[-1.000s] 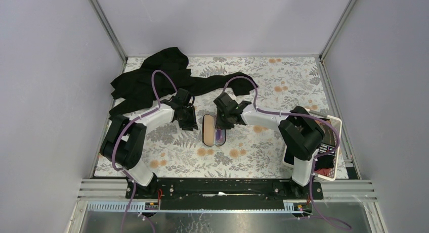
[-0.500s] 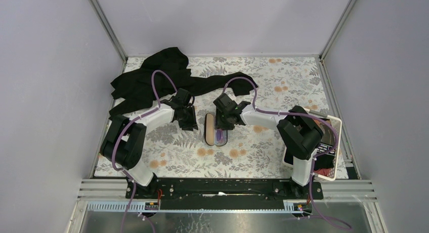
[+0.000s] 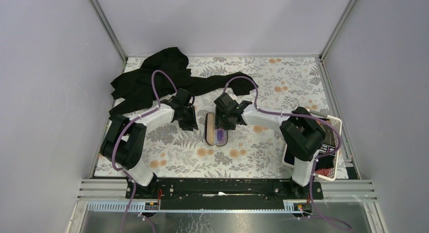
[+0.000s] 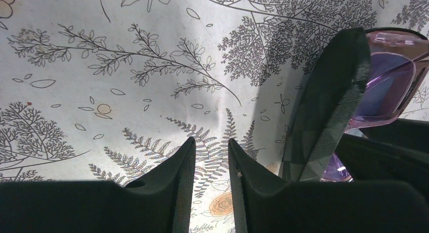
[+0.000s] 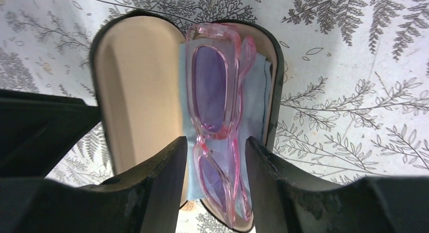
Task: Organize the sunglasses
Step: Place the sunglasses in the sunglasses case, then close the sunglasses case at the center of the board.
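Note:
My right gripper is straddling the sunglasses [image 5: 216,127] where the lid has to close. It should lift out of the way and steady the case's outside [image 5: 276,86] for my left gripper's push.
The black oval case [image 3: 208,128] lies open at the table's middle, tan lid [image 5: 136,91] on the left. The pink-purple sunglasses [image 5: 217,91] lie folded in its right half on the light blue cloth [image 5: 259,104]; they also show in the top view [image 3: 220,137]. My right gripper [image 5: 216,152] is open, its fingers astride the near end of the sunglasses with gaps on both sides. My left gripper [image 4: 211,148] is narrowly open and empty, low over the tablecloth just left of the case's black shell [image 4: 324,106]. The sunglasses show past that shell [image 4: 389,76].
A crumpled black garment [image 3: 152,81] lies at the back left, one sleeve reaching toward the middle. A white tray [image 3: 337,123] with dark items stands at the right edge by the right arm's base. Grey walls close in three sides.
The tan lid looks narrower from above, as if tilted up a little, and the case sits slightly to the right. The right arm shifted slightly. The left arm has not moved.

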`<action>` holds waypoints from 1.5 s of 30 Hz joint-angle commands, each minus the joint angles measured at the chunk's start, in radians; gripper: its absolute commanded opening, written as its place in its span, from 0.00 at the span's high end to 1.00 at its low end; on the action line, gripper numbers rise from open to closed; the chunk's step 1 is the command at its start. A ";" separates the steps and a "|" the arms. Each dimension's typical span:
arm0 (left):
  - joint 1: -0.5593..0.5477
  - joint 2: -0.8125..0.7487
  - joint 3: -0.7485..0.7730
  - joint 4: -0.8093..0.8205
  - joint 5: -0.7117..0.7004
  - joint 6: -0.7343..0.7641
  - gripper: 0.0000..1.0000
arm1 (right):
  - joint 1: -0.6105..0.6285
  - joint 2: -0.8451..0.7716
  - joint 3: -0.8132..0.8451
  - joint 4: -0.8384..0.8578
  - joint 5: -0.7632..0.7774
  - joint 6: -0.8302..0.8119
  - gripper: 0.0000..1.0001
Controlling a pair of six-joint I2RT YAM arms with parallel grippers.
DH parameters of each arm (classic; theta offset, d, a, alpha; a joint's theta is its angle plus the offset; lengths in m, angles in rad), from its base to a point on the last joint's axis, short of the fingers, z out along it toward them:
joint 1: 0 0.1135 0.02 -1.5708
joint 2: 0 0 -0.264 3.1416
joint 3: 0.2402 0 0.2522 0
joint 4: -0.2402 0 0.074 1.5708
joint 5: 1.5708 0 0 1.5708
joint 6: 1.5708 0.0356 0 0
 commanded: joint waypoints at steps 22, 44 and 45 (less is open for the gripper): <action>-0.003 -0.102 0.002 0.053 0.046 -0.037 0.65 | -0.131 -0.262 -0.253 0.236 -0.088 0.080 0.67; -0.004 -0.052 -0.050 0.168 0.144 -0.091 0.77 | -0.172 -0.238 -0.350 0.403 -0.229 0.150 0.69; -0.004 -0.050 -0.049 0.169 0.144 -0.091 0.78 | -0.172 -0.236 -0.350 0.403 -0.230 0.149 0.69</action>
